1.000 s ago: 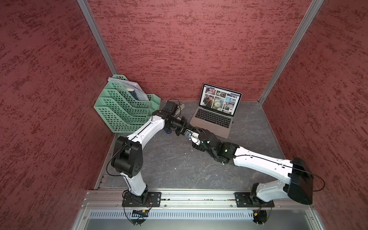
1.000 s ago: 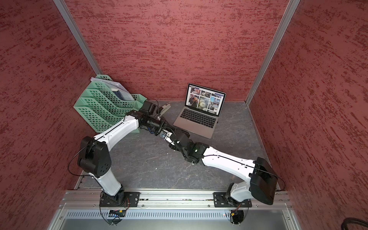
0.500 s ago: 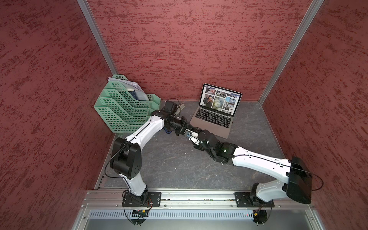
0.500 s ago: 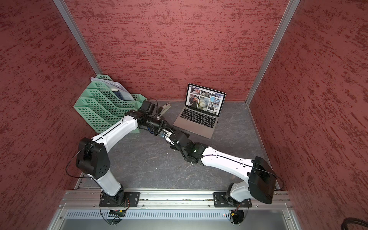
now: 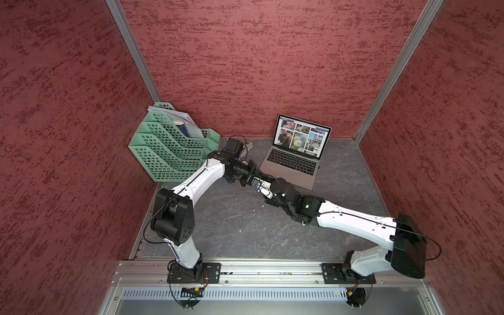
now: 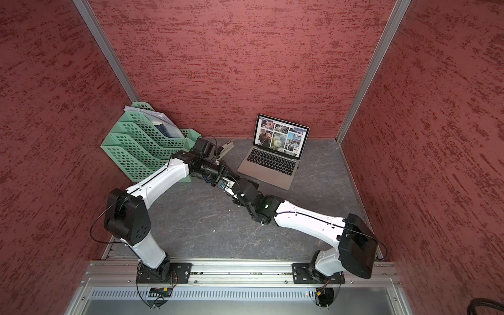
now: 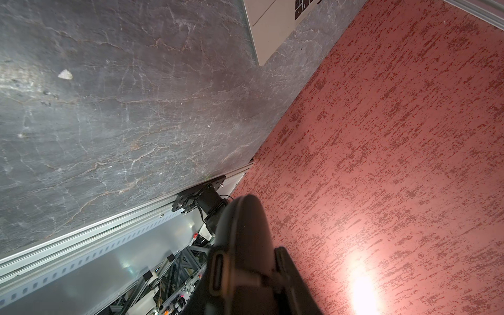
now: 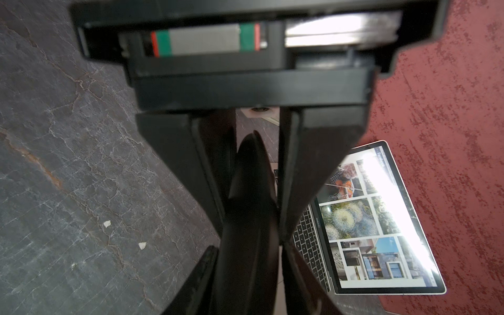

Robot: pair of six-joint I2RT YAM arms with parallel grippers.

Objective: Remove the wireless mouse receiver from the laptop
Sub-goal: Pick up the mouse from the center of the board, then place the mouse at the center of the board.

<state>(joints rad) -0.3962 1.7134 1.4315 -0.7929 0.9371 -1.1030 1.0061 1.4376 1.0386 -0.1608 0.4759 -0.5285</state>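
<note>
The black mouse in both grippers (image 5: pixel 265 177) needs my left gripper to open and my right gripper to put it down near the front rail (image 5: pixel 270 230) before reaching the receiver.
The laptop (image 5: pixel 289 170) (image 6: pixel 268 172) stands open at the back of the table, its screen (image 8: pixel 354 218) showing photos. A tiny dark nub at its right side (image 6: pixel 297 165) may be the wireless mouse receiver; it is too small to be sure. My two grippers meet tip to tip in the air off the laptop's front left corner. The left gripper (image 5: pixel 255 182) (image 7: pixel 245 259) is shut on a black oval mouse (image 7: pixel 242 229). The right gripper (image 5: pixel 264 188) (image 8: pixel 248 245) faces it, its fingers closed on the same mouse (image 8: pixel 249 191).
Green perforated file trays (image 5: pixel 169 148) holding papers fill the back left corner. A pale stapler-like thing (image 6: pixel 226 148) lies behind the left wrist. Red walls close three sides and an aluminium rail (image 5: pixel 259 270) runs along the front. Small white chips (image 8: pixel 141 245) lie on the grey table.
The right gripper has edged in toward the left gripper and its jaws have narrowed round the mouse. The left arm has hardly moved.
</note>
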